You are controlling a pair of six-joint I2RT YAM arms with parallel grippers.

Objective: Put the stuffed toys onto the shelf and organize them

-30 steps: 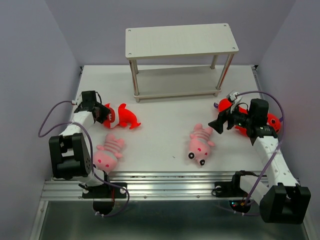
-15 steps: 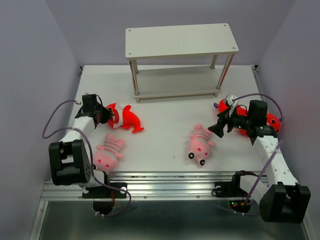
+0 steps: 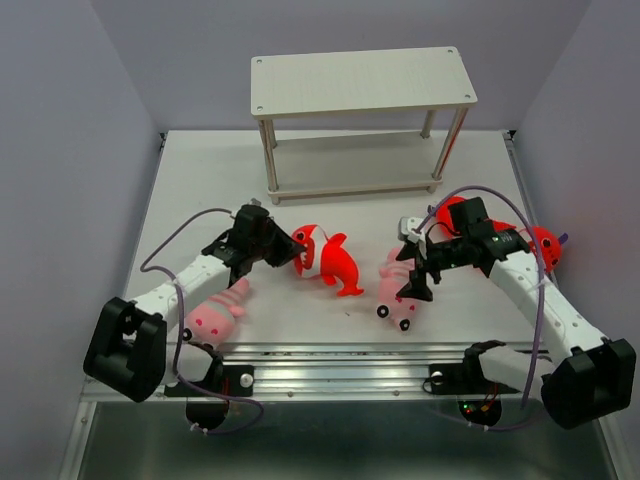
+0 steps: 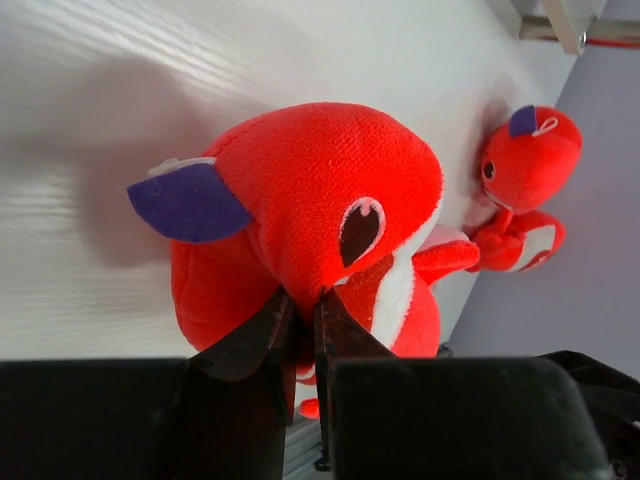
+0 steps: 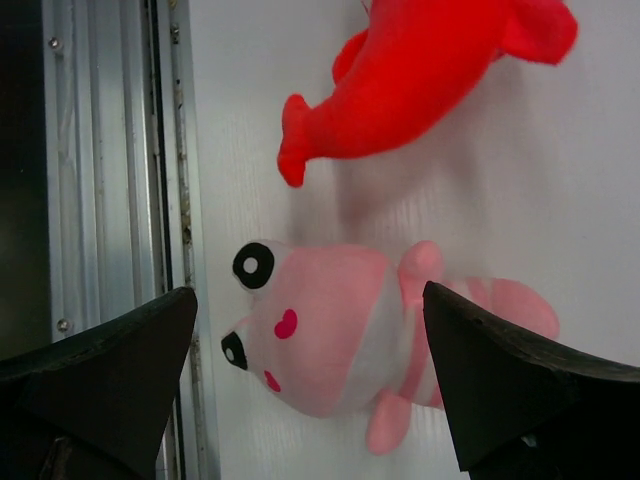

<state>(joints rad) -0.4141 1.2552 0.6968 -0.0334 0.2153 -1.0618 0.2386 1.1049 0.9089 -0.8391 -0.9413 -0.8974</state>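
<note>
My left gripper is at the red toy's head (image 3: 307, 240), so next my right gripper takes the toy (image 3: 339, 269) near its tail before placing it head up on the shelf.
The shelf (image 3: 360, 85) stands at the back centre, both boards bare. My left gripper (image 3: 296, 246) is shut on a red toy (image 3: 328, 260) at mid-table. In the left wrist view its gripper (image 4: 300, 312) pinches the red toy (image 4: 320, 190) by the front of its head. My right gripper (image 3: 415, 276) is open, over a pink striped toy (image 3: 398, 298). In the right wrist view the open gripper (image 5: 310, 305) straddles the pink toy (image 5: 330, 345), which lies on the table. A second pink toy (image 3: 214, 316) lies front left. Two more red toys (image 3: 450, 212) (image 3: 546, 244) lie at the right, partly hidden by the right arm.
The table's metal front rail (image 3: 330, 352) runs just below the pink toys and shows in the right wrist view (image 5: 170, 150). Purple walls close in both sides. A far red toy (image 4: 525, 170) and a shelf leg (image 4: 562, 22) show in the left wrist view.
My left gripper has carried the red toy from the far left toward mid-table. My right gripper has swung left from beside the right-hand red toys to above the pink toy.
</note>
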